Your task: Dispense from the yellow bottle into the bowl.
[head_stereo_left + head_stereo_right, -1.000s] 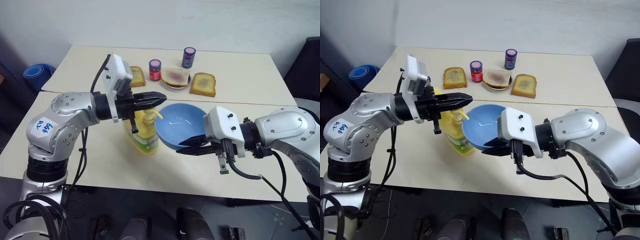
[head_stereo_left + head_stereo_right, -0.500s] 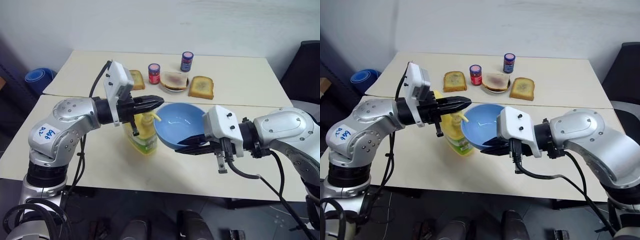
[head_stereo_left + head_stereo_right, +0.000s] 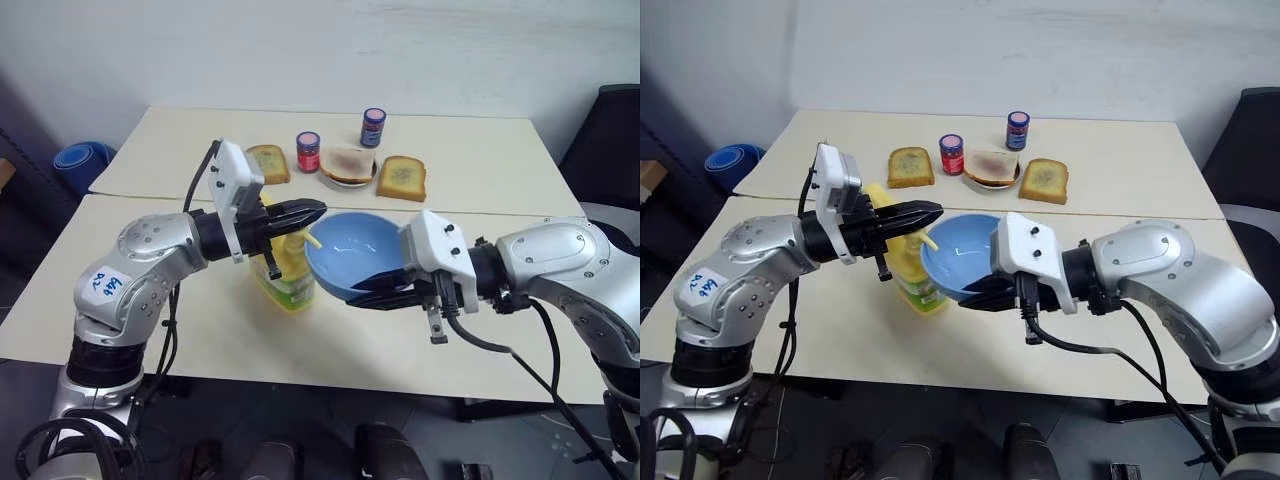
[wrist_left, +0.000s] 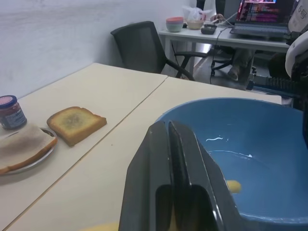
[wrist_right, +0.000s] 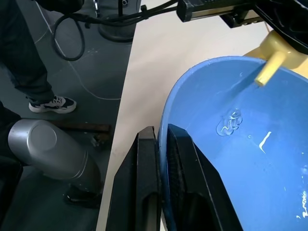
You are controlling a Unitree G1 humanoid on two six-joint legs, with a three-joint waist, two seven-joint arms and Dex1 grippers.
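The robot's left gripper should next move back from the pump head (image 3: 293,243) and open clear of the yellow bottle, as the small blob in the bowl (image 5: 229,122) is below the nozzle.
The yellow bottle (image 3: 284,276) stands upright near the table's front, its pump nozzle (image 5: 268,68) reaching over the rim of the light-blue bowl (image 3: 356,252). My left gripper (image 3: 316,209) is shut with nothing in it and lies level just over the pump head. I cannot tell whether it touches the pump. My right gripper (image 5: 161,133) is shut on the bowl's near rim, one finger inside and one outside, holding the bowl against the bottle's right side. A small clear blob (image 5: 229,122) lies in the bowl below the nozzle.
At the table's back are toast slices (image 3: 402,177) (image 3: 268,162), a plate with bread (image 3: 347,166), a red jar (image 3: 308,151) and a blue jar (image 3: 373,127). A seam (image 3: 520,213) runs between the two tabletops. A blue roll (image 3: 78,160) lies on the floor at the left.
My left gripper has sunk a little towards the pump head. The right gripper and the bowl have kept their place. The camera has shifted slightly.
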